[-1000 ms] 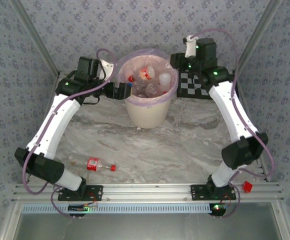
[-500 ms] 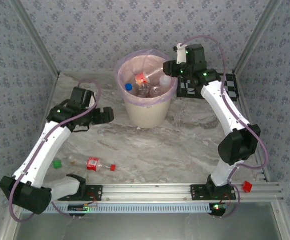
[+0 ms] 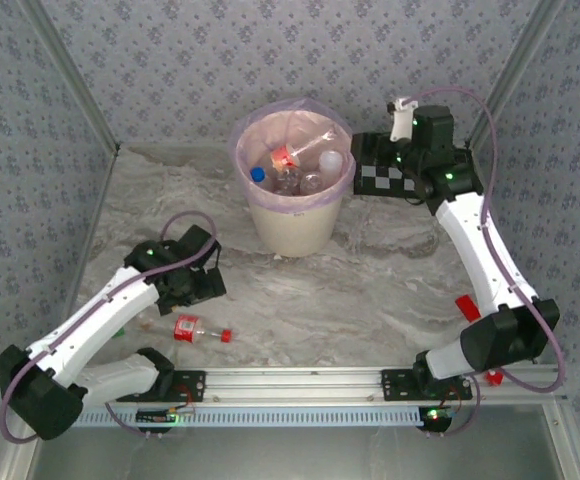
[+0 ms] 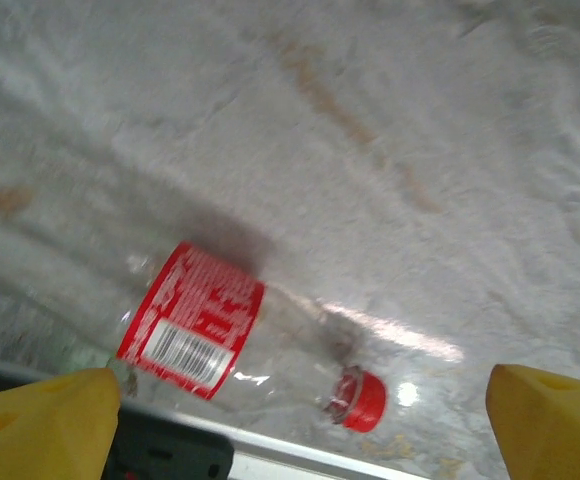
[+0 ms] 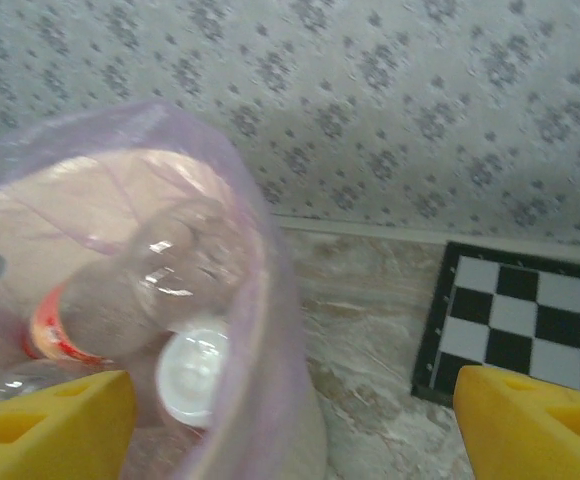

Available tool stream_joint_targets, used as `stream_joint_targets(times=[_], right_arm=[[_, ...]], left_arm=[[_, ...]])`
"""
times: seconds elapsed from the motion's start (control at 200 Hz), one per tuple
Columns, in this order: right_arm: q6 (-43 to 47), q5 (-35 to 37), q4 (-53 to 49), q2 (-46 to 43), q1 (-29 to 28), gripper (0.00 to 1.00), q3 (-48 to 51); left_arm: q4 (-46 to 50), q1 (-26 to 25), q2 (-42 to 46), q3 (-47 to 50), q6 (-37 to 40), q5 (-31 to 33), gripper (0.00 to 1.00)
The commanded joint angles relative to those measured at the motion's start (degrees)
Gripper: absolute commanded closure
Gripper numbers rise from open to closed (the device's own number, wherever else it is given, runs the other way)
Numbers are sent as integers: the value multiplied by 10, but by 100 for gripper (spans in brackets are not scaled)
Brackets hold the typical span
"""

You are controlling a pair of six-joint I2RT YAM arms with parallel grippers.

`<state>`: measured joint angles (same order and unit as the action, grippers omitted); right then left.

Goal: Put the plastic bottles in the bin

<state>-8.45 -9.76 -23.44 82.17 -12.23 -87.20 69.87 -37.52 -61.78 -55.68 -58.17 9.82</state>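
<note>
Bottles already fill the bin (image 3: 298,174) close to its rim. The bottle with the red cap (image 3: 202,329) will sit high on top of them when I put it in.
One clear plastic bottle (image 3: 198,329) with a red label and red cap lies on the marble table near the front left. In the left wrist view this bottle (image 4: 192,333) lies below and between my yellow fingertips (image 4: 40,425). My left gripper (image 3: 203,286) (image 4: 300,440) hovers open just above it, holding nothing. The cream bin (image 3: 292,222) with its pink bag (image 5: 260,300) stands at the back centre and holds several bottles (image 3: 292,170), one with a white cap (image 5: 192,370). My right gripper (image 3: 365,152) (image 5: 290,430) is open and empty just right of the bin's rim.
A black-and-white checkerboard (image 3: 385,180) (image 5: 530,320) lies flat right of the bin, under my right wrist. Patterned walls close in the back and both sides. An aluminium rail (image 3: 300,382) runs along the near edge, close in front of the lying bottle.
My left arm has pulled back from the bin's left rim and come down to the front left over the lying bottle. My right gripper swung over the bin, then back toward the checkerboard.
</note>
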Motion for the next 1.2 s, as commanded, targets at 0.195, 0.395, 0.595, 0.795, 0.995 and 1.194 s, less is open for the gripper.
stream_joint_targets(times=[0.195, 0.395, 0.595, 0.795, 0.995, 1.194], right_arm=[[-62, 9, 61, -55, 101, 15, 169], [-110, -29, 71, -78, 154, 15, 229], [-103, -32, 42, -105, 173, 16, 244], [-115, -46, 43, -126, 186, 16, 269], [-120, -50, 43, -143, 190, 16, 292], [-128, -55, 30, -172, 203, 16, 319]], left_arm=[[-16, -24, 14, 73, -232, 17, 2], [-94, -39, -14, 135, -266, -29, 2], [-208, -40, -44, 193, -310, -41, 10], [-257, -39, -87, 202, -305, -31, 16], [-286, -32, -143, 164, -273, -6, 30], [-288, -32, -184, 126, -246, 14, 40]])
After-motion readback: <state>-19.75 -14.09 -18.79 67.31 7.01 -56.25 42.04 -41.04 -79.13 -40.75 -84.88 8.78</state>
